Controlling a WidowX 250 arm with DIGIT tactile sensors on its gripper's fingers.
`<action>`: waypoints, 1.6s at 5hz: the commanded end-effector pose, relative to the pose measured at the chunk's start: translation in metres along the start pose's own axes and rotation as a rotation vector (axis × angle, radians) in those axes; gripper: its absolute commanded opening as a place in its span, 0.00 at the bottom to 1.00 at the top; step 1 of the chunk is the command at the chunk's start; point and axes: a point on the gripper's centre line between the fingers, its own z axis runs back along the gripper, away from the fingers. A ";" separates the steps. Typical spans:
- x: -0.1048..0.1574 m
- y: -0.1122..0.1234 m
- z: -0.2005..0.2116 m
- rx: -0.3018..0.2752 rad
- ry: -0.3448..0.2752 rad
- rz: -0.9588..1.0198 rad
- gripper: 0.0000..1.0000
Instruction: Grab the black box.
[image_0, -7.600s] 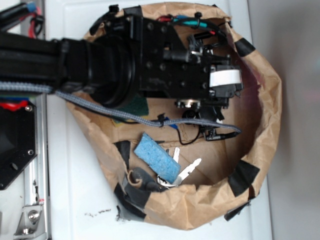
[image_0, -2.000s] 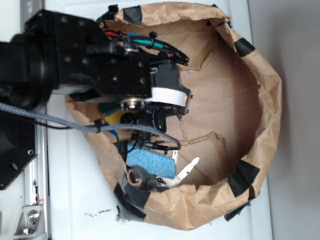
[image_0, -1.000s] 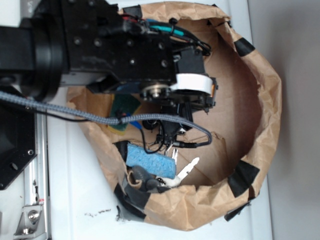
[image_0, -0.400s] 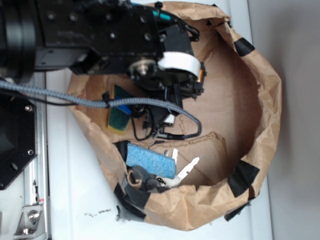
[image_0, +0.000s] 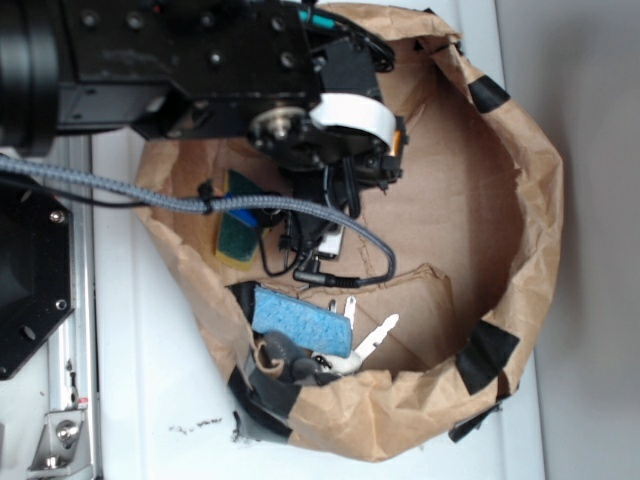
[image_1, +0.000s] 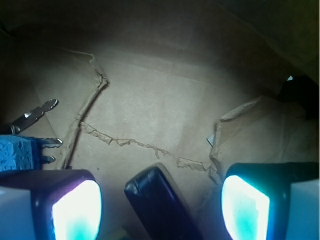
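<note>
I should bring my gripper further down around the box before closing on its long sides (image_1: 180, 200), because the black box (image_1: 159, 200) is at a slant below my gripper's open fingers.
The black box (image_1: 161, 205) is glossy with rounded edges and lies tilted on the brown paper floor. Only its near end shows, at the bottom of the wrist view. My gripper (image_1: 160, 212) is open, and the box lies in the gap between the two glowing fingertips (image_1: 75, 212), touching neither. In the exterior view my gripper (image_0: 325, 235) hangs inside the paper bag (image_0: 540, 200) below the black arm. The arm and cables hide the box there.
A blue sponge (image_0: 300, 322) and keys (image_0: 372, 338) lie near the bag's lower wall, at the wrist view's left as the sponge (image_1: 15, 152) and keys (image_1: 32, 116). A green and yellow sponge (image_0: 240, 228) lies left of the gripper. A black metal plate (image_0: 25, 290) sits outside, left.
Over the last second the arm has shifted toward the top of the exterior view, uncovering the green and yellow sponge. The blue sponge has turned and shifted left; the keys have stayed put.
</note>
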 end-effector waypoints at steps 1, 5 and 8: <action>-0.006 0.011 0.017 0.021 -0.034 -0.034 1.00; 0.000 0.010 -0.027 0.083 0.020 -0.149 1.00; -0.001 0.012 -0.015 0.046 -0.018 -0.115 0.00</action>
